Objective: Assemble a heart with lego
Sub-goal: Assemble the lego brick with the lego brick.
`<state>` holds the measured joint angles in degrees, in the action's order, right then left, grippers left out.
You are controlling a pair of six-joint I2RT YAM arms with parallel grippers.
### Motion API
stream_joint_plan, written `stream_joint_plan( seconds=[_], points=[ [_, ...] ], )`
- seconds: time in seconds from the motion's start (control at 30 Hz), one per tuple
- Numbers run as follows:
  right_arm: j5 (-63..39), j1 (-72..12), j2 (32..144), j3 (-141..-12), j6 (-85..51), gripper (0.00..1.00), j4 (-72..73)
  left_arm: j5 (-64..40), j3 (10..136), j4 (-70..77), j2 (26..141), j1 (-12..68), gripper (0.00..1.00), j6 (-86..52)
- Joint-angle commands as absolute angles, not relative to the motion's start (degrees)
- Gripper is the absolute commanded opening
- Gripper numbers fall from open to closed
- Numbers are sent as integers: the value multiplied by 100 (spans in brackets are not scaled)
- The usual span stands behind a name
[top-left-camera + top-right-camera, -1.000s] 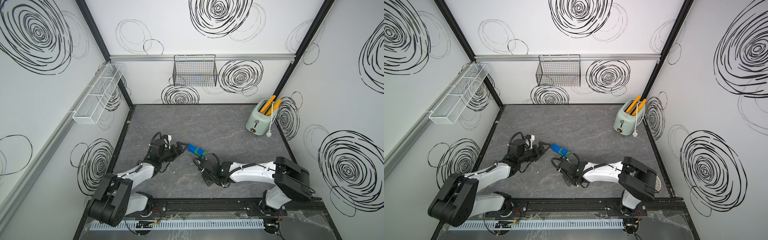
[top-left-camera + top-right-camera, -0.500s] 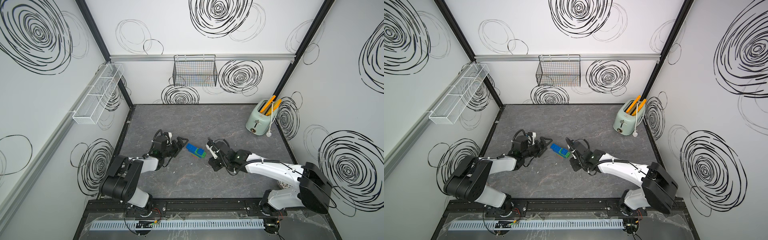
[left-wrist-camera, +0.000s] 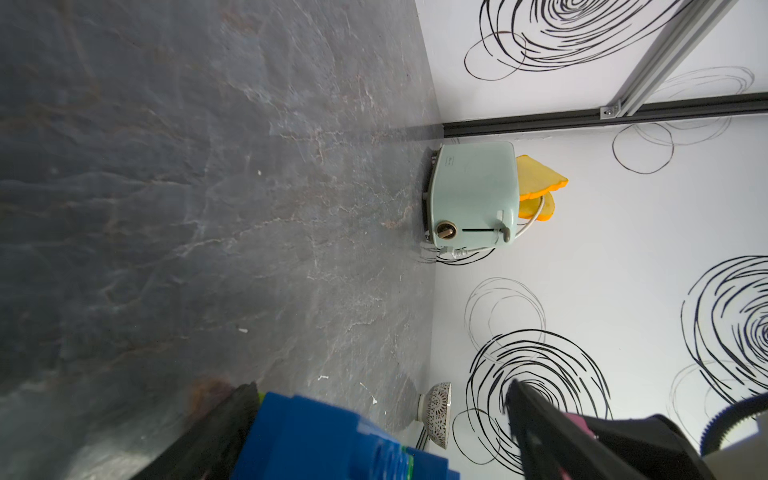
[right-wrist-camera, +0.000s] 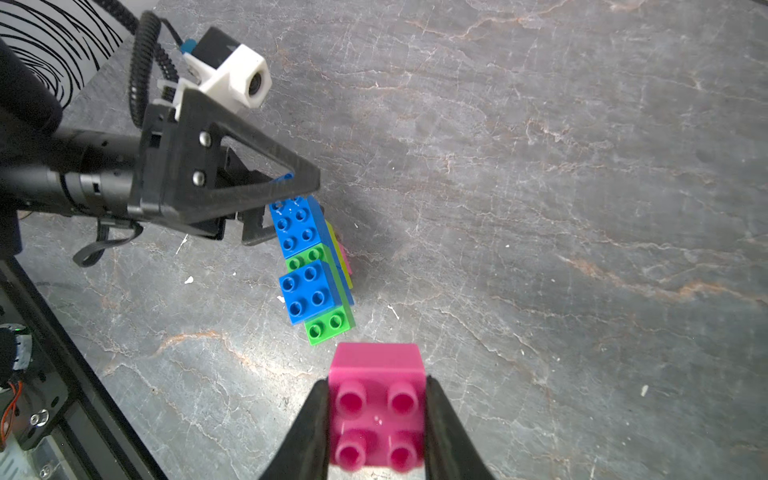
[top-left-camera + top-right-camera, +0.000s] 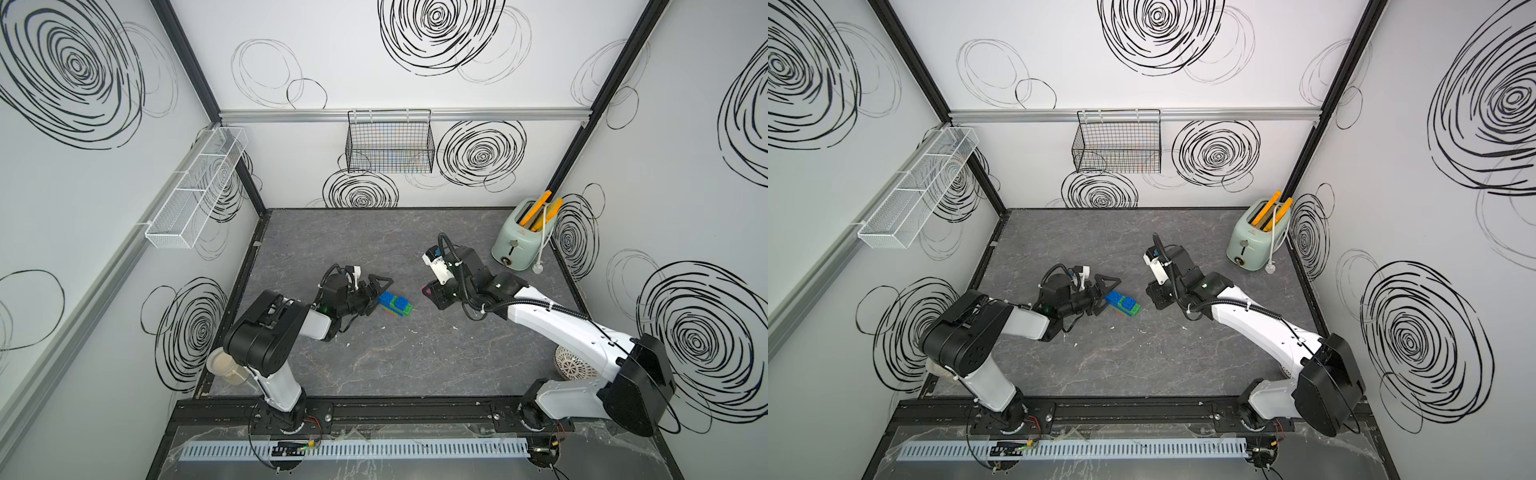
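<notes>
I need to line up the fingers of my open left gripper, since the heart's blue end [image 4: 294, 220] lies crooked in it, and then clamp that blue brick [image 3: 308, 440] before I add the pink brick.
A partly built heart [image 5: 395, 305] [image 5: 1123, 304] of joined blue, green, lime and pink lego lies mid-table. The right wrist view shows its studded blue and green faces [image 4: 311, 270]. My left gripper [image 5: 380, 293] [image 5: 1108, 296] lies low on its left side and is open, with one finger [image 4: 291, 187] over the blue end and the other [image 4: 253, 232] beside it. In the left wrist view the blue brick [image 3: 324, 440] sits between the spread jaws, against one finger. My right gripper [image 5: 430, 291] [image 4: 377, 386] hovers to the right of the heart, shut on a pink square brick [image 4: 376, 411].
A mint toaster [image 5: 521, 241] with orange slices stands at the back right. A patterned bowl [image 5: 575, 368] sits under the right arm and a pale cup [image 5: 224, 365] at the front left corner. A black wire basket [image 5: 390, 145] hangs on the back wall, a white wire shelf [image 5: 195, 191] on the left wall.
My right gripper has moved from just in front of the heart to its right and further back, carrying the pink brick. The left arm's elbow swung back and to the right while its gripper stayed at the heart.
</notes>
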<state>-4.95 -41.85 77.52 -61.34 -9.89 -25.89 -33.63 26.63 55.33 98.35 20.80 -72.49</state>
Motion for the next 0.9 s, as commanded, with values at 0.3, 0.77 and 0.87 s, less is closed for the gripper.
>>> stream_joint_plan(
  seconds=[0.3, 0.77, 0.87],
  points=[
    [-1161, -4126, 8728, -7190, -170, 27, -2755, -3407, 2007, 5851, 9020, 2089, 97, -7544],
    [-1736, -4241, 9385, -7667, 94, 27, -2760, -3722, 1832, 5774, 8958, 1438, 98, -7271],
    [-1771, -4263, 9448, -7721, 135, 27, -2757, -3752, 1775, 5905, 9024, 1422, 100, -7311]
  ],
)
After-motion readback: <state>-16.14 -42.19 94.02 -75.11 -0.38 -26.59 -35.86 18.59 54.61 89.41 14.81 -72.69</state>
